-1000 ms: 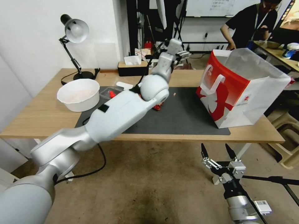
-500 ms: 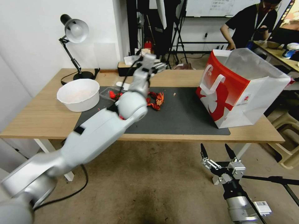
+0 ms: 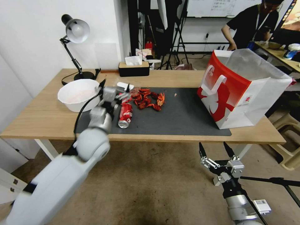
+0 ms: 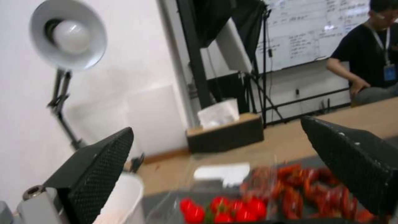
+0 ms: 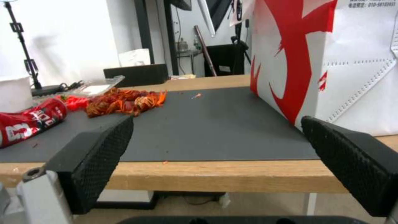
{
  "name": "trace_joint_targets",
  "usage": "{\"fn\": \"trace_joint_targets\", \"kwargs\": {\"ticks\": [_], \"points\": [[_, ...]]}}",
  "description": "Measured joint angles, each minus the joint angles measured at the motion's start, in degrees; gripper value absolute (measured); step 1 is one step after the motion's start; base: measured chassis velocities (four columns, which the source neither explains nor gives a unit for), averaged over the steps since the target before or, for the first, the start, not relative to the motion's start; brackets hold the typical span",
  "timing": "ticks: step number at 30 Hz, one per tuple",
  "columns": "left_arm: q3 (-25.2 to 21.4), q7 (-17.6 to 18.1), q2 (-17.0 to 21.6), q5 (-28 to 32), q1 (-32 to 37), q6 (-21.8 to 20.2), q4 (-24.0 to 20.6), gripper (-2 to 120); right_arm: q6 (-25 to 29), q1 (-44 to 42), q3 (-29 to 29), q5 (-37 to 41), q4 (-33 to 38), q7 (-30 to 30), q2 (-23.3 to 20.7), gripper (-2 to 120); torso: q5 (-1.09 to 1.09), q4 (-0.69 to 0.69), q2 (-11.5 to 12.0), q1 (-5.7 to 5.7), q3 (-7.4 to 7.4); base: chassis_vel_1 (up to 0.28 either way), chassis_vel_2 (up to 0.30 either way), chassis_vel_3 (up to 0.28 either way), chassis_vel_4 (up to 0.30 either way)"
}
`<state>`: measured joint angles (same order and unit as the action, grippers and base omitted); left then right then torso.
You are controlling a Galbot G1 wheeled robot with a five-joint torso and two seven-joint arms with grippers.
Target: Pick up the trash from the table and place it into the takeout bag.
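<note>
Dark mat (image 3: 135,114) shows between the crushed red soda can (image 3: 125,115) and the crayfish shells. The can will come up by itself when I lift it.
The trash lies on the dark mat (image 3: 187,118) of the table (image 3: 40,115): a crushed red soda can (image 3: 125,115) on its side, with a heap of red crayfish shells (image 3: 148,99) just behind it. My left gripper (image 3: 115,85) hovers open and empty over the mat's left end, between the can and a white bowl (image 3: 78,94). The left wrist view looks past its open fingers at the shells (image 4: 298,193). The takeout bag (image 3: 240,90) stands open at the table's right end. My right gripper (image 3: 212,144) hangs open in front of the table's front edge, facing the can (image 5: 29,121), shells (image 5: 124,101) and bag (image 5: 327,62).
A desk lamp (image 3: 75,31) stands at the table's back left, and a black tissue box (image 3: 133,68) sits at the back middle. A clear plastic tray (image 5: 97,87) lies just left of the shells. A tripod leg (image 3: 272,180) crosses the floor by my right arm.
My left arm has swung left, away from the bag's side, and dropped low over the mat's left end. The can and shells are now uncovered. The right arm has stayed put.
</note>
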<state>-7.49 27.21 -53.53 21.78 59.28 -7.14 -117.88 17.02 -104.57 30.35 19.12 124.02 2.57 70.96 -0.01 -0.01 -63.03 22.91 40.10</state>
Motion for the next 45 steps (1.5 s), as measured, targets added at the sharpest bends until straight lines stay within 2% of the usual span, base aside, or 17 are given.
{"fn": "trace_joint_targets", "kwargs": {"ticks": [3,6,8,14,24,26,28,30,32,35,45], "points": [[-5.14,-2.04,-1.0,-1.86,10.1,0.99,-3.09,100,-0.29,0.25,-0.07,-0.04,0.23,0.1,-0.26,100,0.0,0.02,0.0,-0.01,0.0,0.0,0.0,0.0,0.0],[-7.48,-3.74,-1.51,-2.81,13.84,1.6,-4.13,100,-0.45,0.45,-0.05,-0.04,0.37,0.17,-0.41,100,0.02,0.03,0.0,-0.01,-0.01,0.0,0.0,0.0,0.0],[-10.77,-5.4,-2.38,-3.3,18.32,2.37,-5.54,100,-0.75,0.69,0.04,0.06,0.8,0.32,-0.78,100,0.02,0.01,0.0,0.0,0.0,0.0,0.0,0.0,0.0],[-13.43,-7.24,-3.14,-2.94,22.07,2.75,-7.14,100,-1.0,0.73,0.03,0.1,1.21,0.38,-0.97,100,0.01,-0.01,0.0,0.01,0.0,0.0,0.0,0.0,0.0],[-15.16,-9.0,-3.69,-1.61,24.46,2.92,-8.01,100,-1.08,0.71,-0.03,0.11,1.35,0.39,-0.97,100,0.02,0.02,0.0,0.0,0.0,0.0,0.0,0.0,0.0],[-17.09,-10.73,-4.46,-0.2,27.62,3.47,-8.44,100,-1.08,0.71,-0.06,0.12,1.41,0.39,-0.97,100,0.02,0.01,0.0,0.0,0.0,0.0,0.0,0.0,0.0],[-17.22,-10.86,-4.51,-0.14,27.84,3.58,-8.44,100,-1.08,0.71,-0.06,0.13,1.41,0.4,-0.97,100,0.02,0.01,0.0,0.0,0.0,0.0,0.0,0.0,0.0],[-18.84,-12.83,-5.51,0.11,31.19,5.73,-7.67,100,-1.09,0.82,-0.04,0.31,1.45,0.4,-1.12,100,0.02,0.01,0.0,0.0,0.0,0.0,0.0,0.0,0.0],[-19.08,-13.12,-5.69,0.13,31.66,6.08,-7.48,100,-1.09,0.83,-0.02,0.34,1.46,0.39,-1.16,100,0.01,0.01,0.0,0.0,0.01,0.0,0.0,0.0,0.0],[-20.17,-14.7,-6.91,0.02,33.72,8.93,-6.05,100,-1.11,0.85,0.24,0.52,1.49,0.4,-1.22,100,0.01,0.01,0.0,0.0,0.0,0.0,0.0,0.0,0.0],[-19.83,-17.56,-9.33,-0.6,36.5,11.97,-3.63,100,-0.86,0.36,0.74,0.73,1.38,0.23,-1.29,100,0.02,0.0,0.01,0.0,0.0,0.0,0.0,0.0,0.0]]}}
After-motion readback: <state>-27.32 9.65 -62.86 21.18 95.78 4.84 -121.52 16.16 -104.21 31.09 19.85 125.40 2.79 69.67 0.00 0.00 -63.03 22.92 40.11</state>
